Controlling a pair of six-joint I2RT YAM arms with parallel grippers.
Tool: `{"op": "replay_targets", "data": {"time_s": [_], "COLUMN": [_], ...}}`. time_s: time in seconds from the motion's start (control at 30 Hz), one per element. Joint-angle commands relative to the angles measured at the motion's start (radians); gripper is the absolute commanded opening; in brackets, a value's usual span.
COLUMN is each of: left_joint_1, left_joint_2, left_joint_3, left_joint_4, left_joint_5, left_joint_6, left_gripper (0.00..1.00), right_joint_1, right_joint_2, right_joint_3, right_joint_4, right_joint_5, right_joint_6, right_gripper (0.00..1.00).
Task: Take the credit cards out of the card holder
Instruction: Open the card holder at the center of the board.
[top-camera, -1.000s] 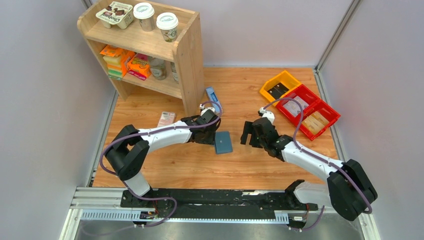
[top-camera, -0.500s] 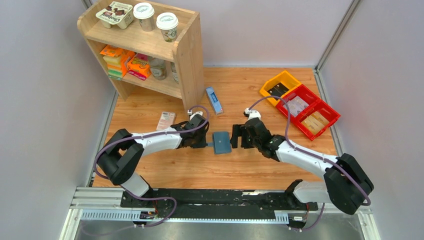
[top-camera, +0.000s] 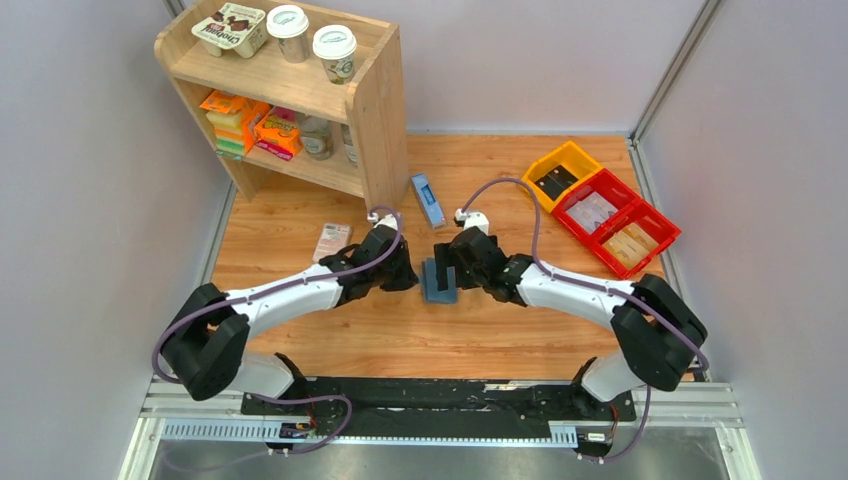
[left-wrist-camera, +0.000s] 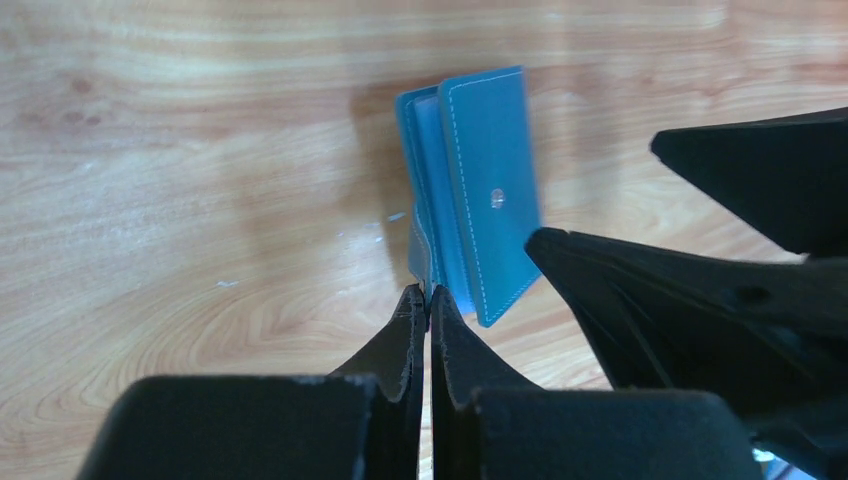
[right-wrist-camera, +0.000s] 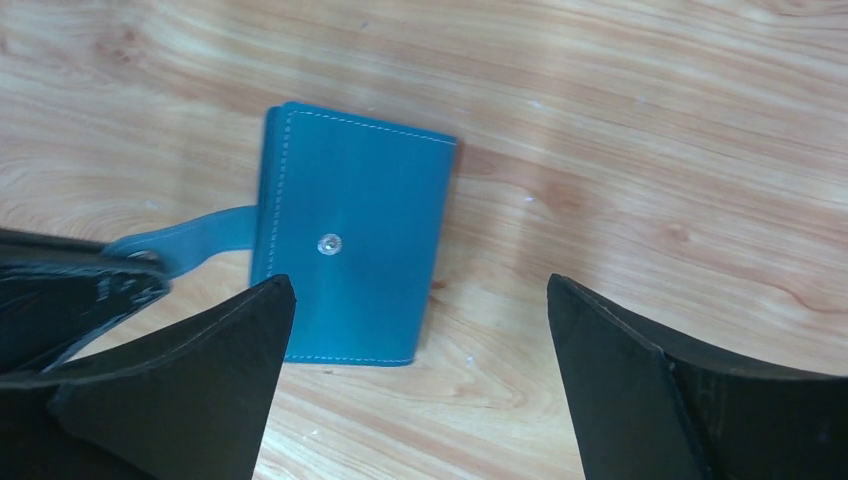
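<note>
The card holder's snap panel is tilting over its inner panel (left-wrist-camera: 452, 185), so my left gripper should draw the closure tab (right-wrist-camera: 208, 239) away from my right gripper to open both.
The teal-blue card holder (top-camera: 437, 285) lies on the wooden table between both arms, snap side up in the right wrist view (right-wrist-camera: 350, 245). In the left wrist view (left-wrist-camera: 485, 190) it is tipped up on edge, slightly agape, with a paler inner panel showing. My left gripper (left-wrist-camera: 428, 293) is shut on its closure tab (right-wrist-camera: 200, 235), at the holder's left side (top-camera: 414, 282). My right gripper (right-wrist-camera: 420, 283) is open, its fingers straddling the holder's near part from above (top-camera: 446, 272). No cards show.
A narrow blue-and-white box (top-camera: 428, 200) lies just behind the grippers. A pink-and-white pack (top-camera: 332, 238) lies to the left. A wooden shelf (top-camera: 375, 120) with cups and boxes stands at the back left. Yellow and red bins (top-camera: 600, 205) sit at the right.
My right gripper has moved left from beside the card holder to over it. My left gripper has drawn back left, shut on the tab, and the holder has tipped up.
</note>
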Motion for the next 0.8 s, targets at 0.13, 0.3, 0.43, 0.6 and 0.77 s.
{"op": "replay_targets", "data": {"time_s": [0.13,0.3,0.43,0.6,0.77], "left_joint_1": [-0.008,-0.04,-0.039,0.004,0.03], "left_joint_2": [-0.013,0.047,0.033,-0.026,-0.102], "left_joint_3": [0.162,0.224,0.192,0.106,0.011], "left_joint_4": [0.057,0.06,0.063,0.051,-0.038], "left_joint_5": [0.19,0.239,0.203,0.151,0.079], "left_joint_6": [0.05,0.036,0.004,-0.042,-0.068], "left_gripper": [0.0,0.0,0.0,0.0,0.0], "right_joint_1": [-0.001,-0.004,-0.003,-0.004,-0.004], "right_joint_2": [-0.2,-0.292,-0.311,-0.3,-0.255], "right_joint_3": [-0.066,-0.128,-0.144,-0.152,-0.138], "right_joint_4": [-0.048,-0.043,-0.033,0.035,0.081], "right_joint_5": [0.246,0.303,0.274,0.153,0.061], "right_joint_6": [0.08,0.091,0.077,0.031,0.006], "right_gripper": [1.0,1.0,1.0,1.0,0.99]}}
